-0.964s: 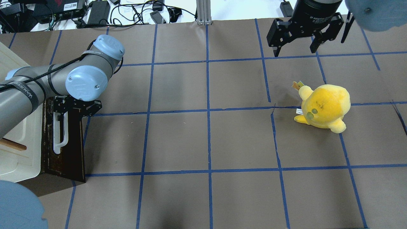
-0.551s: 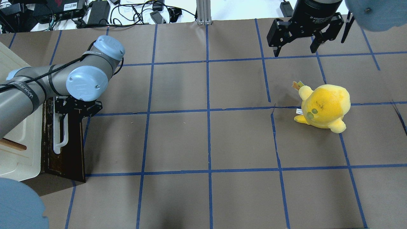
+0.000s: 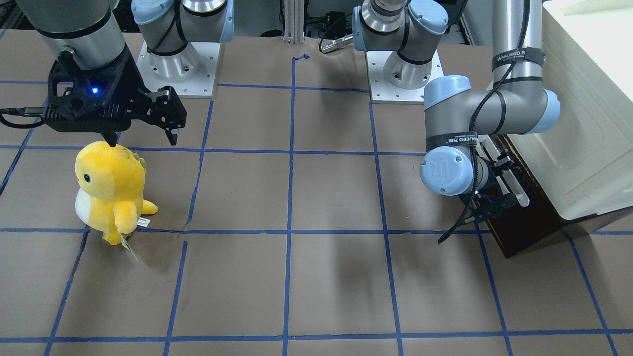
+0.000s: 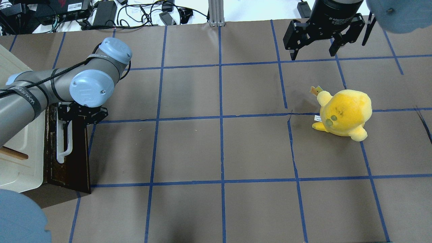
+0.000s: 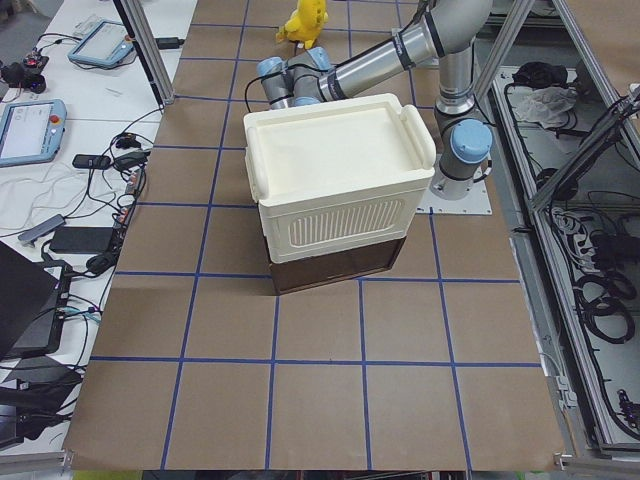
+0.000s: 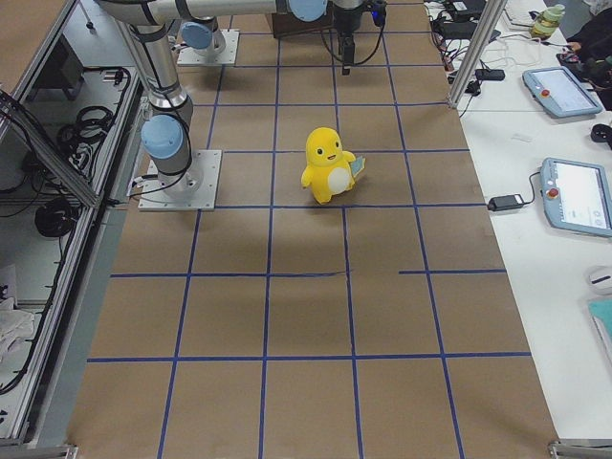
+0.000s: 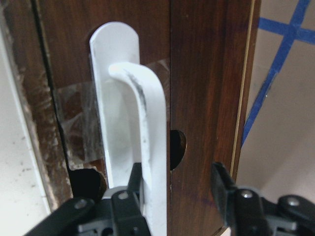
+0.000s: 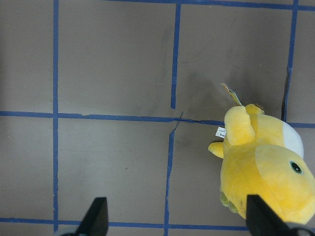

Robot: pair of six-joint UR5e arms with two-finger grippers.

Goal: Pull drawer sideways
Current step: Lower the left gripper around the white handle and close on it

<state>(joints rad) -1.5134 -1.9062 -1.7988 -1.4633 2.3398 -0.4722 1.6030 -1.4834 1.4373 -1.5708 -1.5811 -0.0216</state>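
A dark gap (image 7: pixel 50 83) shows between the drawer (image 3: pixel 515 231) front and the cabinet rim. The drawer will slide straight out when I pull, and the cabinet will stay still.
The dark brown drawer (image 4: pixel 76 162) sits at the bottom of the cream-white cabinet (image 4: pixel 20 162) at the table's left end. Its white bar handle (image 4: pixel 62 145) faces the table's middle. My left gripper (image 4: pixel 72 118) is open at the handle's far end. In the left wrist view the handle (image 7: pixel 147 147) passes between the fingers, close against one finger (image 7: pixel 130 196); the other finger (image 7: pixel 224 191) stands apart over the drawer front (image 7: pixel 206 98). My right gripper (image 4: pixel 312 55) is open and empty, hanging high over the far right.
A yellow plush toy (image 4: pixel 344 113) stands on the right side of the table, below the right gripper (image 3: pixel 142 142). Blue tape lines grid the brown table cover. Cables and power bricks lie beyond the far edge.
Almost nothing has changed. The left arm shifted by a few pixels at the handle; the drawer, the right arm and the toy stay put.
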